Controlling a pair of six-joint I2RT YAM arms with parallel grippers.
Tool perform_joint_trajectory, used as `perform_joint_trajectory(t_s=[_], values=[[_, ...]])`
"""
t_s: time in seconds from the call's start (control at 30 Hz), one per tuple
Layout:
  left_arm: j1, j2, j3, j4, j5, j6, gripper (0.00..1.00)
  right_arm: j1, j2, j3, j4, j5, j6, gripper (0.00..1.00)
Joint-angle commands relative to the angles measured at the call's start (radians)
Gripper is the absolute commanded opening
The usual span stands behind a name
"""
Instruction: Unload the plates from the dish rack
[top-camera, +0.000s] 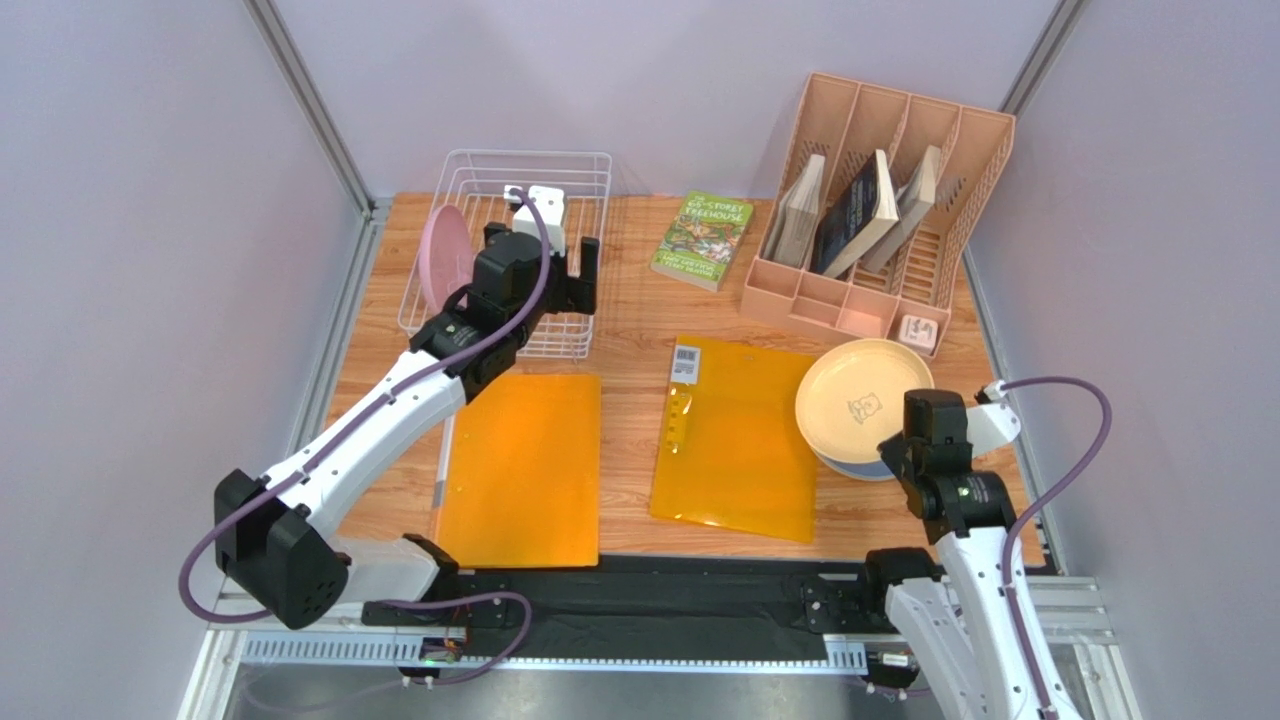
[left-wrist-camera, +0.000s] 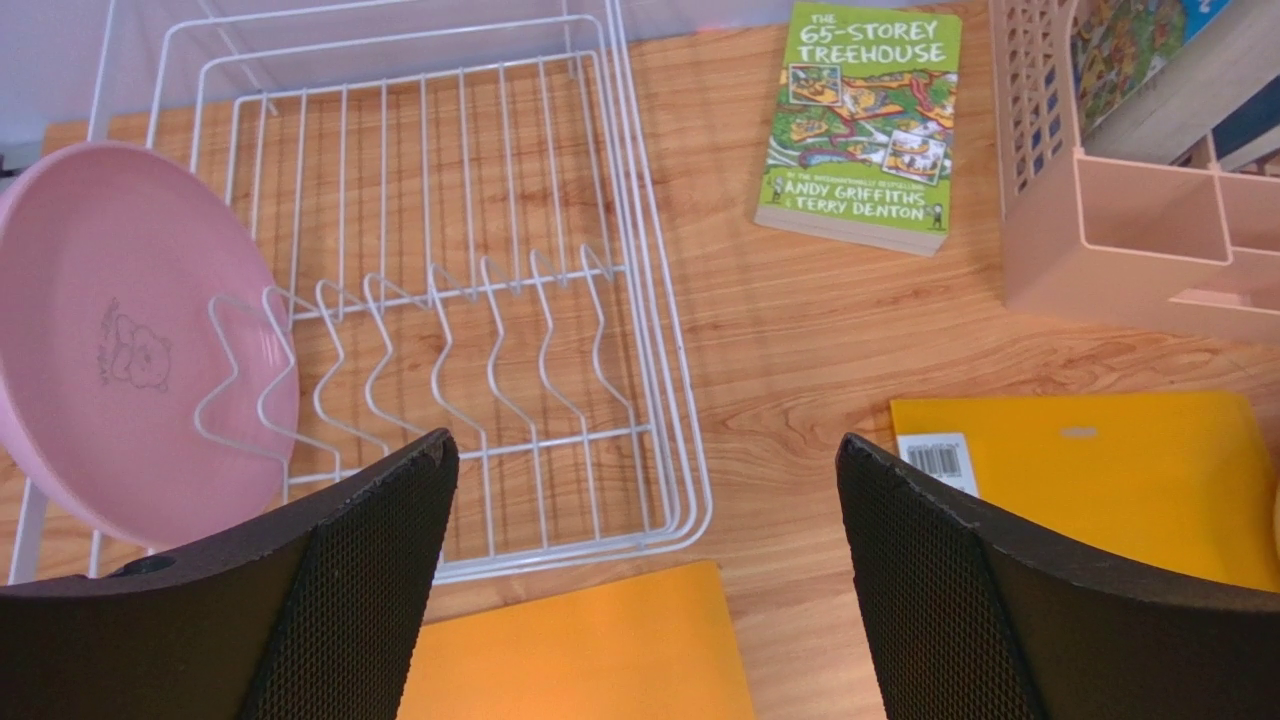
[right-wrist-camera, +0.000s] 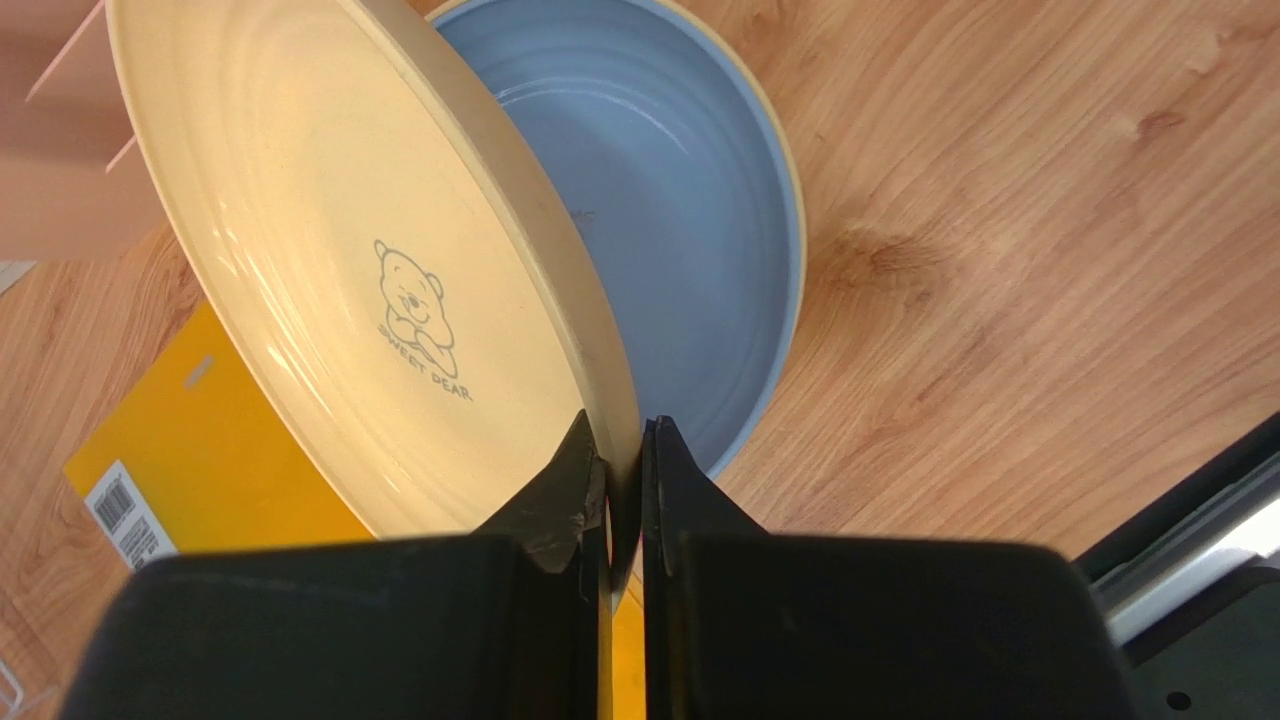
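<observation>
The cream-yellow plate (top-camera: 863, 396) is in my right gripper, so my right gripper should put that plate down on the light blue plate (top-camera: 855, 470) before it takes the pink plate from my left gripper.
The white wire dish rack (top-camera: 580, 177) stands at the back left. One pink plate (top-camera: 445, 252) stands on edge in its left slots, seen close in the left wrist view as the pink plate (left-wrist-camera: 120, 345) in the rack (left-wrist-camera: 496, 300). My left gripper (top-camera: 529, 285) hovers over the rack's near right part, open and holding nothing (left-wrist-camera: 646, 465). At the right, my right gripper (top-camera: 932, 428) is shut on the near rim of a cream-yellow plate (right-wrist-camera: 361, 270), tilted over a light blue plate (right-wrist-camera: 676, 225) that lies on the table.
Two orange folders (top-camera: 522, 468) (top-camera: 736, 438) lie in the middle near the front. A green book (top-camera: 703, 237) lies behind them. A peach slotted organizer (top-camera: 879, 195) with books stands at the back right. Grey walls close in both sides.
</observation>
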Motion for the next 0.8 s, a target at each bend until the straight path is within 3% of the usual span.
perform_joint_trajectory(t_s=[0.0,0.2,0.27,0.57,0.67,0.7,0.77], values=[[0.001,0.0,-0.009,0.013,-0.041,0.036,1.0,-0.004,-0.004,0.001,-0.004,0.085,0.066,0.0],[0.027,0.006,-0.007,0.011,-0.047,0.026,1.0,-0.004,0.015,-0.012,0.005,0.102,0.053,0.01],[0.047,0.003,-0.007,0.011,-0.04,0.016,1.0,-0.004,0.016,-0.014,0.018,0.094,0.037,0.16],[0.09,0.022,-0.003,0.01,0.006,-0.007,1.0,-0.004,0.061,-0.014,0.08,0.048,-0.009,0.38],[0.104,0.026,-0.004,0.01,0.011,-0.013,1.0,-0.004,0.09,-0.009,0.112,0.019,-0.03,0.47],[0.11,0.028,-0.004,0.008,0.017,-0.021,1.0,-0.004,0.099,-0.006,0.118,0.004,-0.038,0.55],[0.133,0.031,-0.004,0.007,0.029,-0.03,1.0,-0.002,0.127,-0.006,0.149,-0.003,-0.05,0.57]])
